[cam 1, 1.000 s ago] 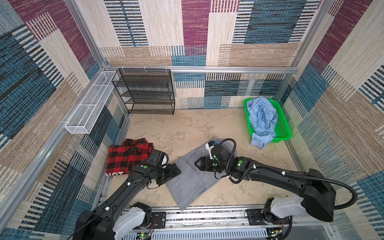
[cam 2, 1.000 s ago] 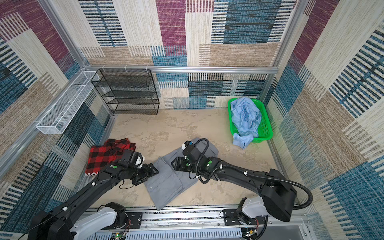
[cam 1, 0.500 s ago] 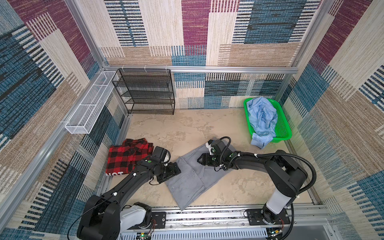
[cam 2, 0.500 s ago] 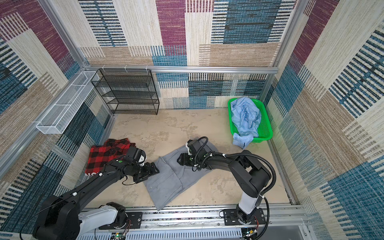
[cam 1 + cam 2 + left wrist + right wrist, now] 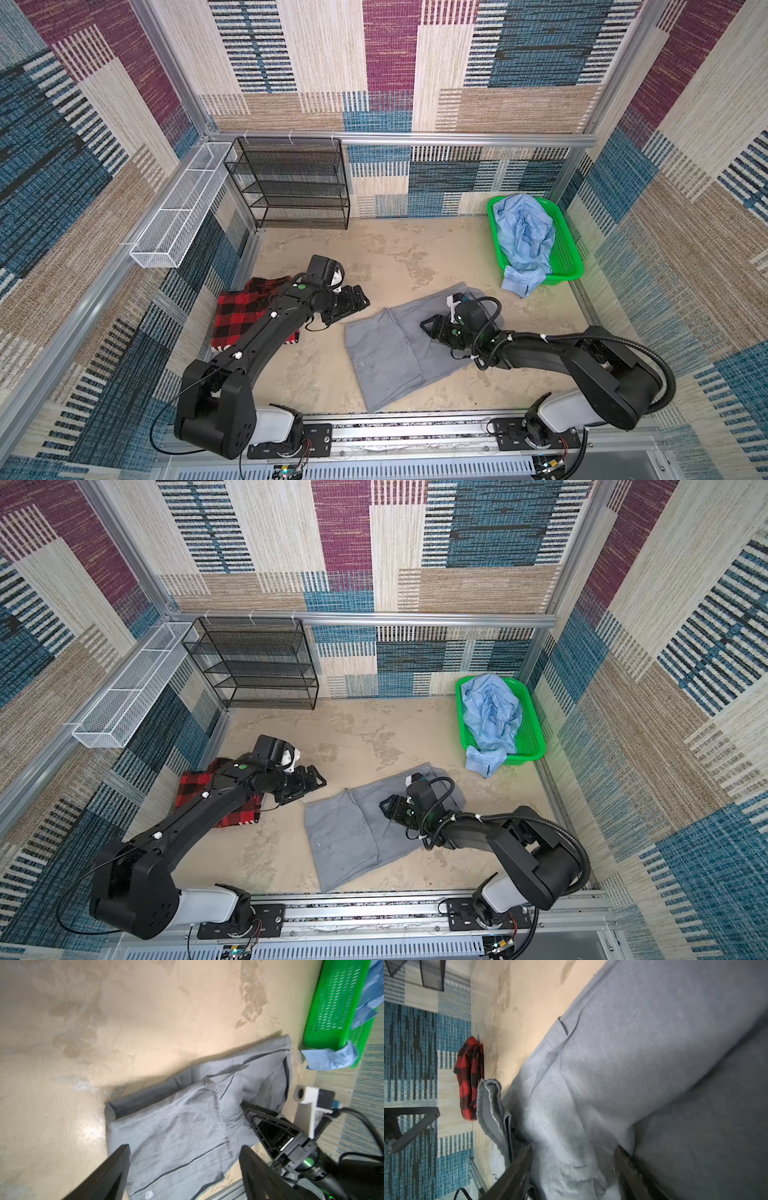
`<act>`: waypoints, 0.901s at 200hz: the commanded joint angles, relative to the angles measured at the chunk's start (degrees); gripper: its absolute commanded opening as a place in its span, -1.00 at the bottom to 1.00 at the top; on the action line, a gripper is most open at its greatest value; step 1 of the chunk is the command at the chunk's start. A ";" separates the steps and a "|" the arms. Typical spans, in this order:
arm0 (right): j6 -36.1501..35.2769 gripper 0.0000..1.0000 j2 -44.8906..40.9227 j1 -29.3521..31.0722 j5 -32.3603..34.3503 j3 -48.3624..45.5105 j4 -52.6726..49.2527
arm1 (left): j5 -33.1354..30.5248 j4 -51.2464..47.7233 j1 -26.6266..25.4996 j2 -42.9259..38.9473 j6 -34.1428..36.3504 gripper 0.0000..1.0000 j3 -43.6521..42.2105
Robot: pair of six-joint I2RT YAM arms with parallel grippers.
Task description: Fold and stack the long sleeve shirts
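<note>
The grey shirt's far edge (image 5: 412,303) is at a slant toward the basket. So my left gripper needs to grab the short edge (image 5: 353,357) and help my right gripper turn the shirt square.
The grey shirt (image 5: 390,357) (image 5: 345,841) lies partly folded in the middle of the floor, one panel laid over the other (image 5: 176,1122). My right gripper (image 5: 428,324) (image 5: 386,806) (image 5: 574,1148) rests low on it, open, with grey cloth (image 5: 633,1064) bulging between the jaws. My left gripper (image 5: 361,301) (image 5: 318,779) (image 5: 185,1147) hovers open and empty just off the shirt's far left corner. The red-and-black plaid shirt (image 5: 237,316) (image 5: 195,787) (image 5: 469,1076) lies folded at the left, partly under the left arm. The light blue shirt (image 5: 525,237) (image 5: 492,717) is crumpled in the basket.
The green mesh basket (image 5: 567,257) (image 5: 530,729) (image 5: 336,1001) stands at the back right, a blue sleeve (image 5: 330,1057) hanging over its rim. A black wire shelf (image 5: 299,183) stands against the back wall. A white wire basket (image 5: 183,208) hangs on the left wall.
My left gripper has lifted away from the grey shirt's left edge toward the back. The right gripper has shifted slightly right on the shirt and come down.
</note>
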 commanded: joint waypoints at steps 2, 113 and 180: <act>10.71 0.29 -2.54 0.18 2.05 -4.68 -2.46 | 1.66 -4.51 0.78 0.05 4.45 0.72 2.95; 5.45 0.31 -16.43 1.49 6.84 4.41 -17.79 | 3.09 1.18 0.71 -21.85 -9.82 0.84 -29.07; -5.45 0.31 -8.08 1.50 -3.30 8.07 -12.78 | 6.67 13.82 -3.91 -17.69 -16.36 0.83 -36.98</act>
